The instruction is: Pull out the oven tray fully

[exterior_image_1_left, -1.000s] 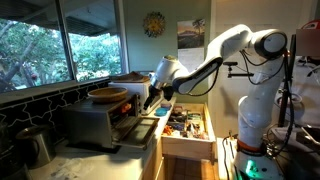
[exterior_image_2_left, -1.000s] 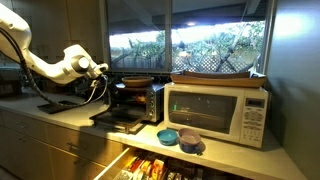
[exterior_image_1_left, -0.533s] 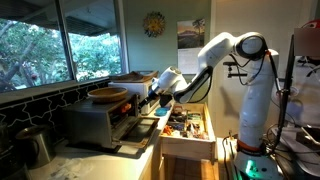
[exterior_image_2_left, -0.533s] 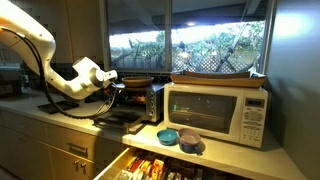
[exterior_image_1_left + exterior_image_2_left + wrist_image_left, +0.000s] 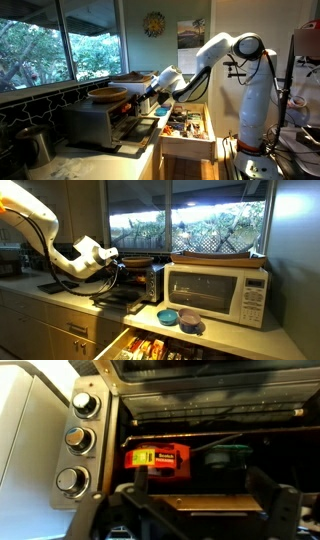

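Observation:
The oven tray's edge [image 5: 205, 435] is inside the oven's opening, short of my gripper's open fingers, so I need to reach lower and deeper to hook that edge with my open fingers before I pull back.
The small grey toaster oven [image 5: 95, 120] stands on the counter with its door folded down; it also shows in an exterior view [image 5: 142, 280]. In the wrist view a thin flat metal edge, the oven tray [image 5: 205, 503], lies low in the dark opening. My gripper [image 5: 202, 485] is open right in front of the opening, one finger at each end of that edge; whether they touch it I cannot tell. My gripper hovers over the lowered door in both exterior views [image 5: 155, 93] [image 5: 114, 266]. A red tape pack [image 5: 157, 458] and a green object [image 5: 228, 457] lie deeper inside.
A round wooden bowl [image 5: 108, 95] sits on the oven's top. A white microwave [image 5: 215, 290] stands next to the oven, with two small bowls [image 5: 180, 318] in front of it. A drawer full of items [image 5: 185, 125] is open below the counter. Three knobs [image 5: 78, 440] line the oven's front.
Over the last second the arm came closer to the oven opening. In the last half second it has moved a little closer still. The fingers stay apart.

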`<state>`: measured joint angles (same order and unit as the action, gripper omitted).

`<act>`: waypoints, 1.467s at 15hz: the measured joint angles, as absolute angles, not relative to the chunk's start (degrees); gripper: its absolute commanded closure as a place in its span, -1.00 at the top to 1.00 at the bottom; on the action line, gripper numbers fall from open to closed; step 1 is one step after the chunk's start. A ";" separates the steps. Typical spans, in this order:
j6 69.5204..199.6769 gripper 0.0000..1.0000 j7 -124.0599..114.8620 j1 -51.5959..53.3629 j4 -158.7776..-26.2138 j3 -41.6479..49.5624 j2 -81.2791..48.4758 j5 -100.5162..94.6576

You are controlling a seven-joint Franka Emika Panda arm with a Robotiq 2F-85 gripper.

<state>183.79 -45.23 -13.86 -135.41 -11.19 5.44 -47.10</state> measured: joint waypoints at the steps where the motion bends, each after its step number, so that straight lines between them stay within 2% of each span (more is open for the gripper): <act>1: 185.92 1.00 -45.86 -14.80 -134.28 -11.30 4.46 -48.44; 4: 189.79 1.00 -45.94 -16.32 -130.94 -11.30 0.62 -49.22; 7: 191.55 1.00 -38.50 -12.43 -130.26 -8.86 -3.26 -39.77; 11: 194.75 1.00 -38.61 -10.95 -130.10 -9.13 -7.25 -39.67; 17: 196.09 1.00 -38.58 -10.45 -130.00 -9.21 -8.52 -39.67; 22: 196.37 1.00 -34.52 -8.16 -126.65 -5.83 -10.48 -37.81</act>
<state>196.37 -34.52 -8.16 -126.65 -5.83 -10.48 -37.81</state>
